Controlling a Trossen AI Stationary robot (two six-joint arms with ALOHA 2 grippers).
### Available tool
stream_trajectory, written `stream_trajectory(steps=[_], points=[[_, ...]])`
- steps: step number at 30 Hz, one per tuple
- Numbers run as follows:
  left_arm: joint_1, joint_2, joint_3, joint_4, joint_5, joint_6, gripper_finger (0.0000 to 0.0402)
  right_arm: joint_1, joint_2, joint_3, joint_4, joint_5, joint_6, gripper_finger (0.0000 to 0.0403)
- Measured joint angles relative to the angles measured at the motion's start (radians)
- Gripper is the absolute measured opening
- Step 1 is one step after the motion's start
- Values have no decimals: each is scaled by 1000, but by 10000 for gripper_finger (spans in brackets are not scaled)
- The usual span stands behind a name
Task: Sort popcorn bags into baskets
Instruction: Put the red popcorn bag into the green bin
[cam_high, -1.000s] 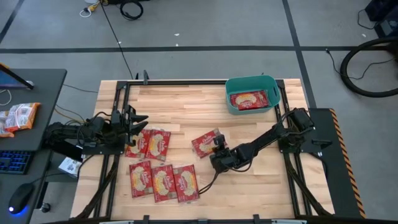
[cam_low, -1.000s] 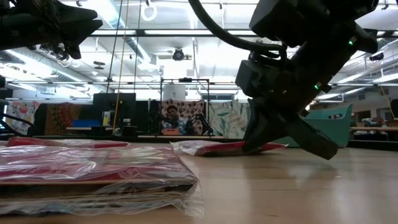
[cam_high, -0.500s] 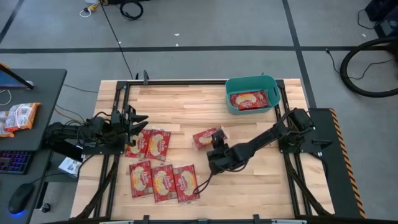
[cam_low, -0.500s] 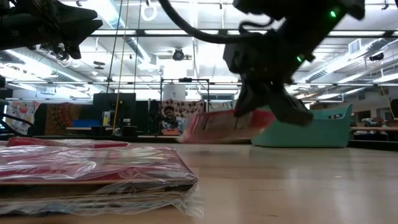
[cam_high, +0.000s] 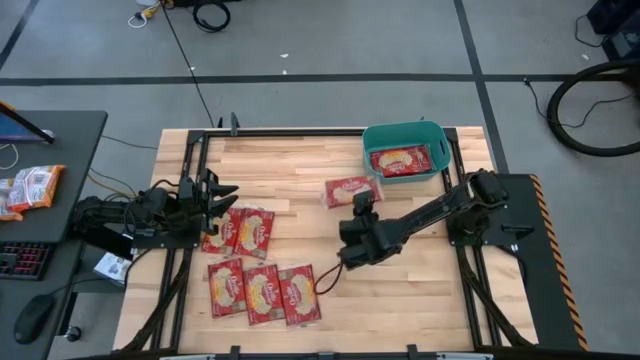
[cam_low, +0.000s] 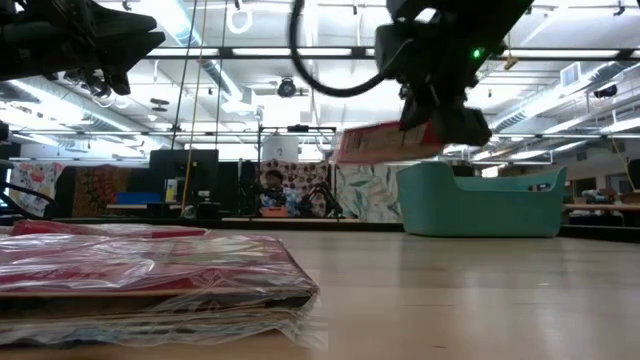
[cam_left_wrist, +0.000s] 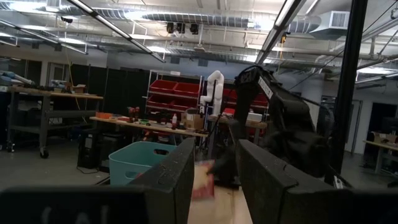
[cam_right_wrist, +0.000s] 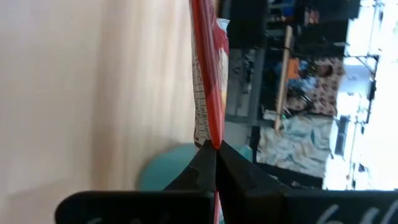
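Observation:
The red popcorn bag (cam_low: 382, 143) hangs clear of the wood with the way open, so my right gripper keeps carrying it until it dips into the teal basket (cam_high: 407, 150).
A red popcorn bag (cam_high: 352, 189) hangs in the air over the table's middle, with my right gripper (cam_high: 362, 206) shut on it. In the low view that bag (cam_low: 385, 143) floats left of the teal basket (cam_low: 480, 200). The basket (cam_high: 376, 166) stands at the far right and has one bag (cam_high: 400, 160) lying flat on its floor. Several more bags (cam_high: 258, 290) lie flat on the wood at the near left. My left gripper (cam_high: 225, 192) waits open at the left edge, above the bags there, with nothing between its fingers. My right gripper pinches the bag's near edge (cam_right_wrist: 210, 138) between its two fingertips (cam_right_wrist: 225, 157). The fingers come from the table's near side, slanting a little downward. The bag sticks out beyond them toward the far edge, nearly level and lifted clear of the table.
Black frame rails (cam_high: 190, 160) run along the table's left and right sides. A dark cable (cam_high: 325, 281) trails from my right arm over the wood. A side desk at the left carries an orange-and-white snack bag (cam_high: 30, 187). Bare wood lies between the held bag and the basket.
My right gripper has gone up and toward the far edge and the basket, tipping from steeply downward to nearly level. The bag it holds, which lay on the table, is now lifted clear and has turned to lie level in the air.

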Motion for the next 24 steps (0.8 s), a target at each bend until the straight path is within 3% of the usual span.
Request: stream_trajectory(steps=[12,24], points=[[0,0,0,0,0,0,126,-14,-198,-46,-348,80,330,7],[0,0,0,1,0,0,126,-91,-431,-391,-371,94,367,8]])
